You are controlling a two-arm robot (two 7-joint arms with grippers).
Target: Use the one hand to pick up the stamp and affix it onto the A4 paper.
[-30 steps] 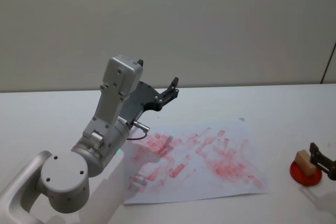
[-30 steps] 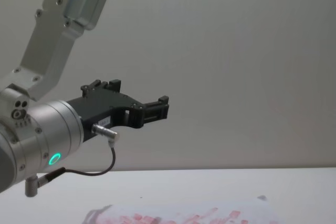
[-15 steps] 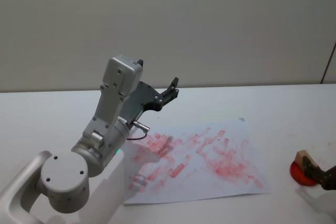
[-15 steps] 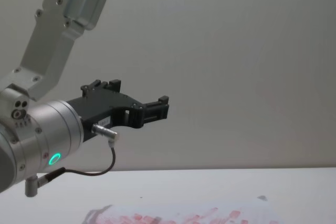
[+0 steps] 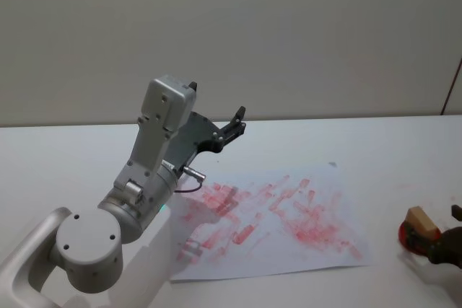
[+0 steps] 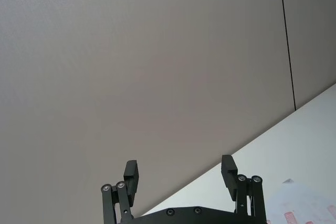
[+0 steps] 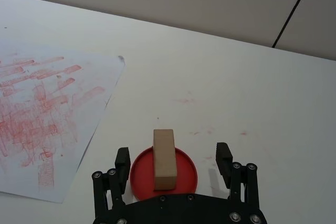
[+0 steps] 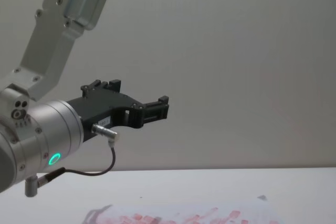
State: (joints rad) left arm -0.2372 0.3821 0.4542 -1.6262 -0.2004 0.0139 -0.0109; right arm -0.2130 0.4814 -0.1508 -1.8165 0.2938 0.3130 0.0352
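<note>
The stamp (image 7: 165,159) is standing inside the red ink pad's rim (image 7: 194,170). The stamp will come loose and leave the pad behind when I lift it.
The stamp (image 7: 164,159), a light tan wooden block, stands upright on a round red ink pad (image 7: 184,178). My right gripper (image 7: 172,154) is open, one finger on each side of the stamp and clear of it. In the head view the stamp (image 5: 420,219) sits at the far right on the pad (image 5: 408,236), with the right gripper (image 5: 444,244) dark at the frame's edge. The A4 paper (image 5: 274,221) lies flat mid-table, covered in red marks; the A4 paper (image 7: 47,114) lies beside the pad. My left gripper (image 6: 179,167) is open and held high over the paper's far left corner.
The big silver left arm (image 5: 144,178) rises over the table's left side, its gripper (image 8: 152,109) pointing toward the wall. White table (image 7: 236,93) stretches beyond the pad and paper. Faint red smudges (image 7: 202,131) mark the table near the pad.
My right gripper has moved down toward the stamp, its fingers now on either side of it. The stamp stays on the red pad. The left arm has not moved.
</note>
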